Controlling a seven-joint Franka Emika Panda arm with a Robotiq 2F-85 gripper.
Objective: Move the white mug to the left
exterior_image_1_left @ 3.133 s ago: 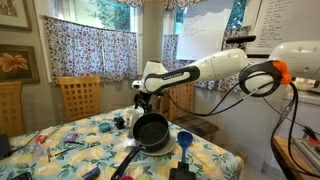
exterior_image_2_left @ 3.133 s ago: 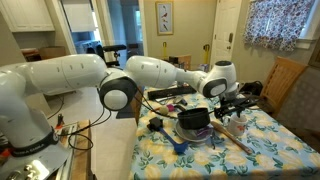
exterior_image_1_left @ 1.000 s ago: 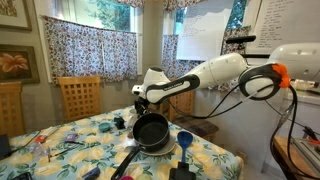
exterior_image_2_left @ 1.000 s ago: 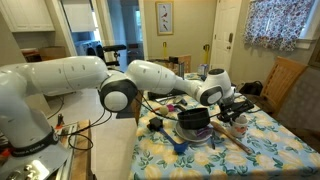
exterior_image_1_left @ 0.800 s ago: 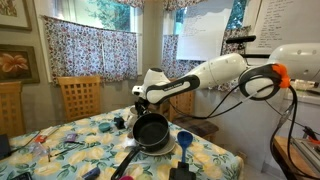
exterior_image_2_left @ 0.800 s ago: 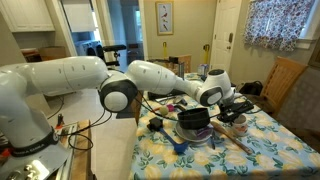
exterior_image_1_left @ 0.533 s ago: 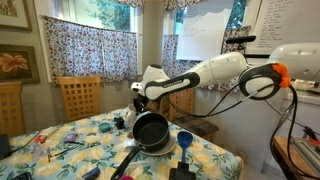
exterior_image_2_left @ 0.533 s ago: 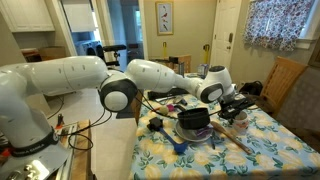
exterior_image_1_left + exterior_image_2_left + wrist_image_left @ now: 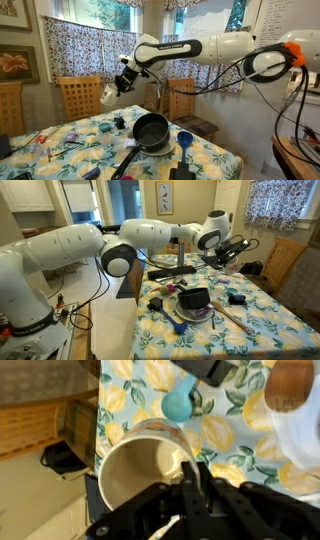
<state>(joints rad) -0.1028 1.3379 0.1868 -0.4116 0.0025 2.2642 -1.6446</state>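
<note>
The white mug is hanging over the table's edge [image 9: 99, 435]. Next, my gripper moves the mug back above the cloth [image 9: 110, 157] beside the black frying pan's handle and lowers it.
The white mug [image 9: 108, 94] hangs in the air well above the table, over its far left part in an exterior view. My gripper [image 9: 124, 81] is shut on the mug's rim and holds it tilted. In the wrist view the mug [image 9: 135, 472] fills the lower left with its cream inside facing me, and its rim is pinched between my gripper's [image 9: 197, 472] two black fingers. Seen from the opposite side, the gripper [image 9: 234, 248] is raised above the table's far end; the white mug with its orange pattern can be seen hanging under it there.
A black frying pan [image 9: 152, 131] [image 9: 194, 299] sits mid-table on the lemon-print cloth [image 9: 80, 133]. A blue ladle lies beside it. Small clutter lies on the cloth. Wooden chairs [image 9: 78, 97] [image 9: 285, 262] stand at the table's far side.
The gripper closed on the mug beside the pan, then the arm lifted it high off the table and swung it away from the pan, leftward in an exterior view.
</note>
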